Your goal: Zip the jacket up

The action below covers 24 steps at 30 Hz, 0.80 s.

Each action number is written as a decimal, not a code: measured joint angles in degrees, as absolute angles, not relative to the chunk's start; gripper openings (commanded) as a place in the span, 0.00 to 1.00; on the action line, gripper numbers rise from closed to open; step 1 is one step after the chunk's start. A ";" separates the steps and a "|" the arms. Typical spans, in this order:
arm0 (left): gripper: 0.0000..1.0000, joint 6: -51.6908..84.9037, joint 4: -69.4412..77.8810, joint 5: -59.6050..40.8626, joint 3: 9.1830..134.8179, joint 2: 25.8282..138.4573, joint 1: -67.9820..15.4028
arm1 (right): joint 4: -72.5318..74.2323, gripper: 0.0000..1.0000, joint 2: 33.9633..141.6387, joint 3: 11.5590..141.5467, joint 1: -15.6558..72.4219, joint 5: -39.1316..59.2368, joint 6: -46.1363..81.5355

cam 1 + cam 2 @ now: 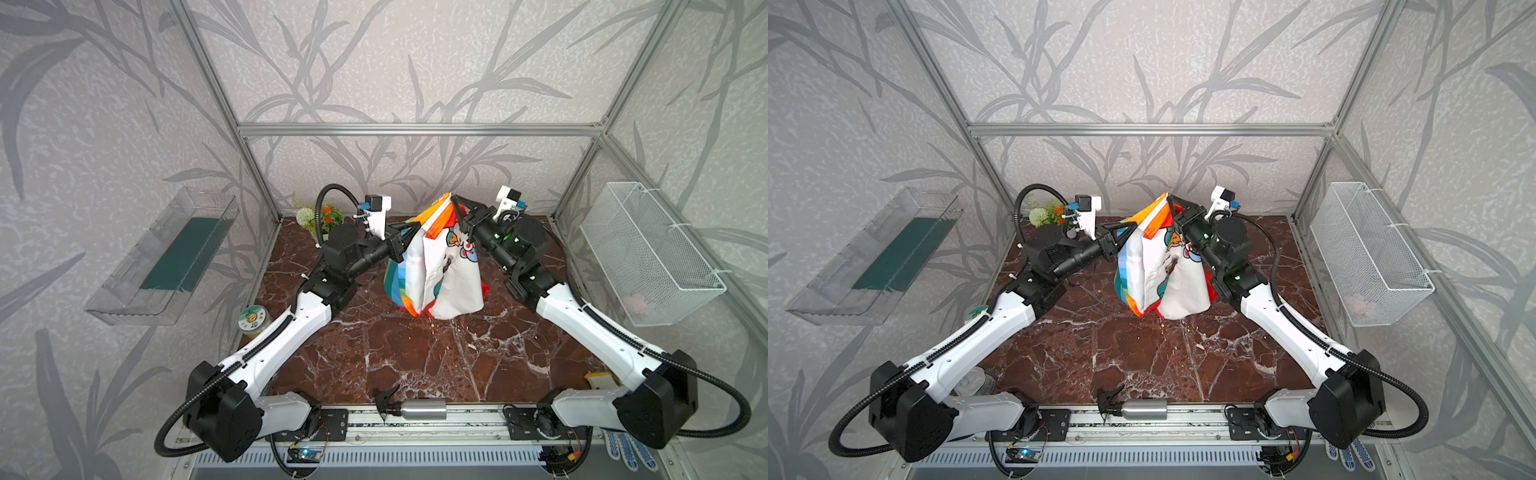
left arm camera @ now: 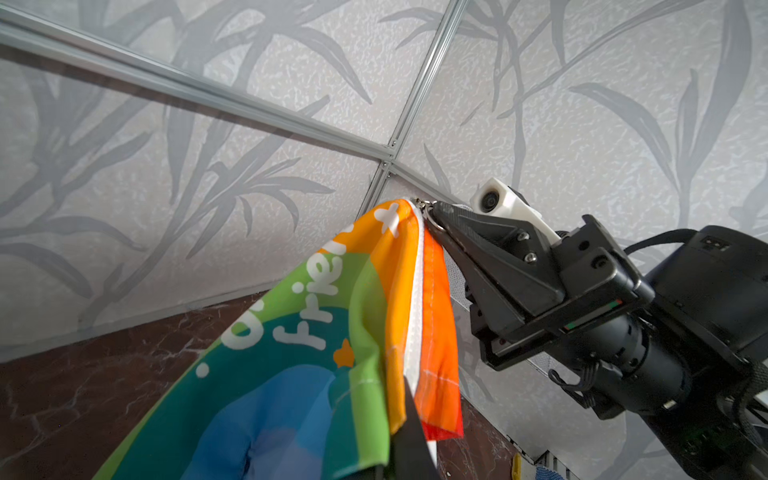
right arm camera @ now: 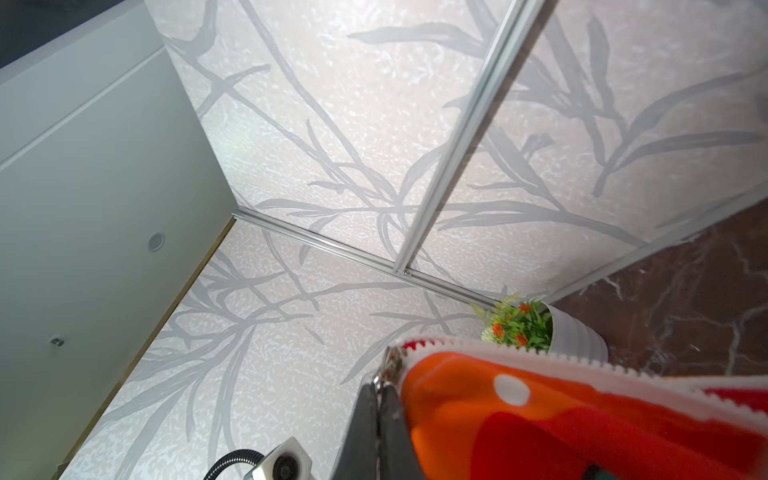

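My left gripper should, once I lower the jacket, draw its fabric edge (image 1: 422, 226) away from the zipper pull, because the jacket hangs bunched (image 1: 442, 268) below the pull.
The jacket (image 1: 449, 274) hangs bunched above the marble table, its lower end touching the tabletop; both top views show its white cartoon panels and rainbow stripes (image 1: 1125, 274). My right gripper (image 1: 453, 199) is at the jacket's highest point. In the right wrist view it (image 3: 378, 395) is shut on the metal zipper pull (image 3: 388, 361), at the end of the white zipper tape (image 3: 540, 357). My left gripper (image 1: 417, 228) is lower on the jacket's left side, shut on the fabric edge beside the zipper. The left wrist view shows both dark fingers at its lower edge, by the green and orange stripes (image 2: 399, 311).
A flower pot (image 1: 320, 216) stands at the back left corner and a lidded jar (image 1: 253, 320) at the left edge. A silver bottle (image 1: 424, 409) lies on the front rail. A wire basket (image 1: 648, 249) and a clear tray (image 1: 162, 257) hang on the side walls. A dotted glove (image 1: 627, 451) lies front right.
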<state>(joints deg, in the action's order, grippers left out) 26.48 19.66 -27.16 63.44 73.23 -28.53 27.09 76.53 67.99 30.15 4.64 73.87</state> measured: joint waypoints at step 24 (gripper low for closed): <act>0.00 35.27 -4.86 -21.50 32.53 60.86 -27.83 | 53.95 0.00 84.90 22.39 44.82 -9.87 92.05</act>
